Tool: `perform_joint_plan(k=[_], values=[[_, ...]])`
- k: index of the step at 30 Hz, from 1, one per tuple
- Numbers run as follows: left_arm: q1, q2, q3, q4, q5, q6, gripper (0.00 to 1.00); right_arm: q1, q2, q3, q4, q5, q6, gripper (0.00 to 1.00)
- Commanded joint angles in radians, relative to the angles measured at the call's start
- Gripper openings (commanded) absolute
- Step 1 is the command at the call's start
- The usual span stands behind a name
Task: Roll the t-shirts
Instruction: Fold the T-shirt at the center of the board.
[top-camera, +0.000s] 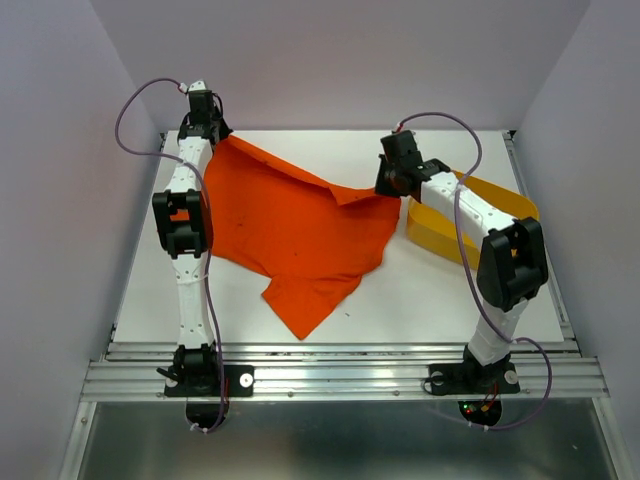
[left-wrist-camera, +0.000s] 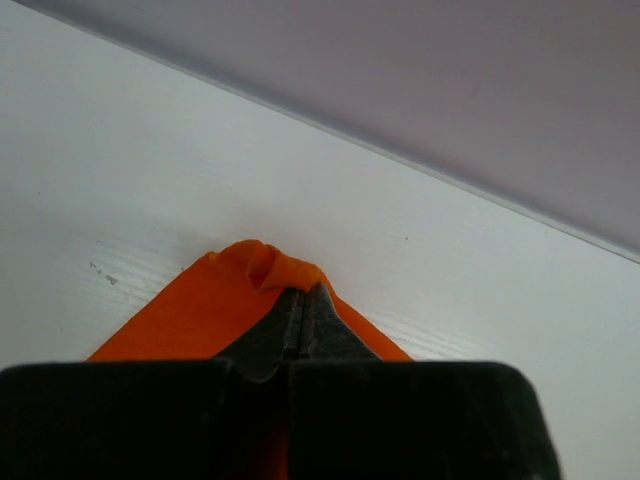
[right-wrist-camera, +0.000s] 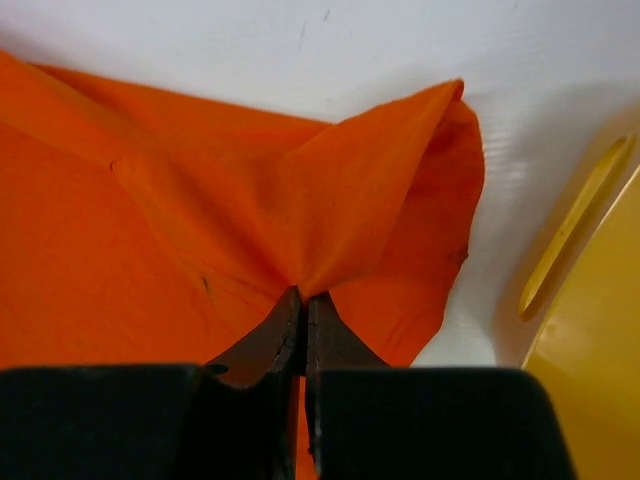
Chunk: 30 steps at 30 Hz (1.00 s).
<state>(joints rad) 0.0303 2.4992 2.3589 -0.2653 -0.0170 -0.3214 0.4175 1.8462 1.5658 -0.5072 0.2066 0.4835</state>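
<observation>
The t-shirt's pinched edge (top-camera: 352, 194) folds over the spread t-shirt, so my right gripper keeps pulling it toward the t-shirt's pointed flap (top-camera: 302, 298) until the fold flattens, then releases it.
One orange-red t-shirt (top-camera: 290, 230) lies spread and rumpled across the white table, a pointed flap reaching toward the near edge. My left gripper (top-camera: 218, 132) is at the far left corner, shut on a corner of the t-shirt (left-wrist-camera: 255, 268) that curls over its tips (left-wrist-camera: 305, 292). At the shirt's right edge, beside the yellow tub, my right gripper (top-camera: 385, 185) is shut on a pinch of the t-shirt (right-wrist-camera: 340, 200), the fabric fanning out from its tips (right-wrist-camera: 304, 296).
A yellow plastic tub (top-camera: 470, 215) with handle slots (right-wrist-camera: 575, 225) lies under the right arm at the table's right. The table's back edge meets the wall (left-wrist-camera: 450, 110) just beyond the left gripper. A metal rail (top-camera: 340, 375) runs along the near edge.
</observation>
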Motion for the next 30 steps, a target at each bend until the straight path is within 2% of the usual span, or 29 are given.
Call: perform_joint_plan(k=[1, 8, 18, 30], values=[[0.016, -0.017, 0.042, 0.04, -0.017, 0.024, 0.0, 0.027, -0.062, -0.068, 0.036, 0.014, 0.046, 0.01], [0.033, -0.025, 0.019, 0.029, -0.024, 0.022, 0.0, 0.096, -0.079, -0.148, 0.056, 0.016, 0.079, 0.01], [0.04, -0.03, -0.016, 0.014, -0.029, 0.024, 0.0, 0.125, -0.153, -0.282, 0.099, 0.025, 0.141, 0.01], [0.04, -0.042, -0.05, 0.003, -0.028, 0.024, 0.0, 0.155, -0.194, -0.319, 0.121, 0.085, 0.191, 0.01]])
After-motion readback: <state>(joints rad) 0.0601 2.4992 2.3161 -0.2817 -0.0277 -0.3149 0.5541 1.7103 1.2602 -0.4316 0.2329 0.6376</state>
